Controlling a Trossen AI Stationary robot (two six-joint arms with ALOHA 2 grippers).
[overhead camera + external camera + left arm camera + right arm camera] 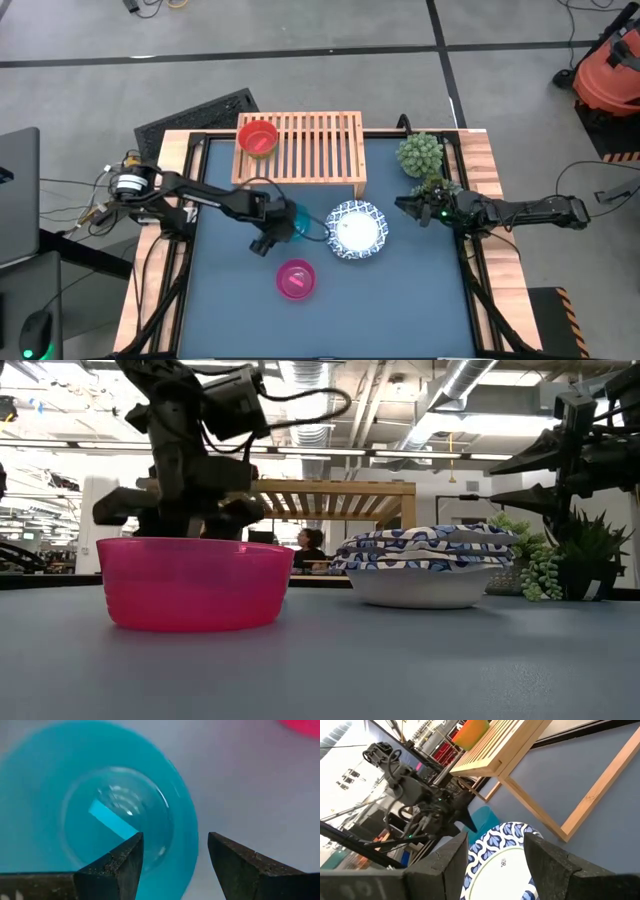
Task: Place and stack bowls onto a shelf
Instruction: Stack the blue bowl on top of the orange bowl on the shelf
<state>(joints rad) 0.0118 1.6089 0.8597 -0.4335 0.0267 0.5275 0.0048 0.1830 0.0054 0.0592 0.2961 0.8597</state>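
Note:
A bright strip [114,820] lies flat against the teal bowl's bottom [300,222], so the strip will stay in place when I lift and carry the teal bowl.
The teal bowl [304,220] stands upright on the blue table, just left of the three stacked white bowls with blue rims [356,228]. My left gripper [283,227] is over the teal bowl's near-left side and open. In the left wrist view, one finger [120,867] stands inside the teal bowl [75,795] and the other [245,870] outside, with the rim [192,845] between them and a gap on each side. The magenta bowl [297,279] sits nearer. The red bowl [258,137] rests on the shelf [310,148]. My right gripper [408,207] hangs open to the right of the white bowls. I see a green bowl nested under the red bowl.
A small potted plant [420,153] stands at the table's far right corner, just behind my right arm. The wooden border [485,170] frames the blue table. The magenta bowl [195,583] hides the teal bowl in the low view. There is free room on the shelf's slats to the right of the red bowl.

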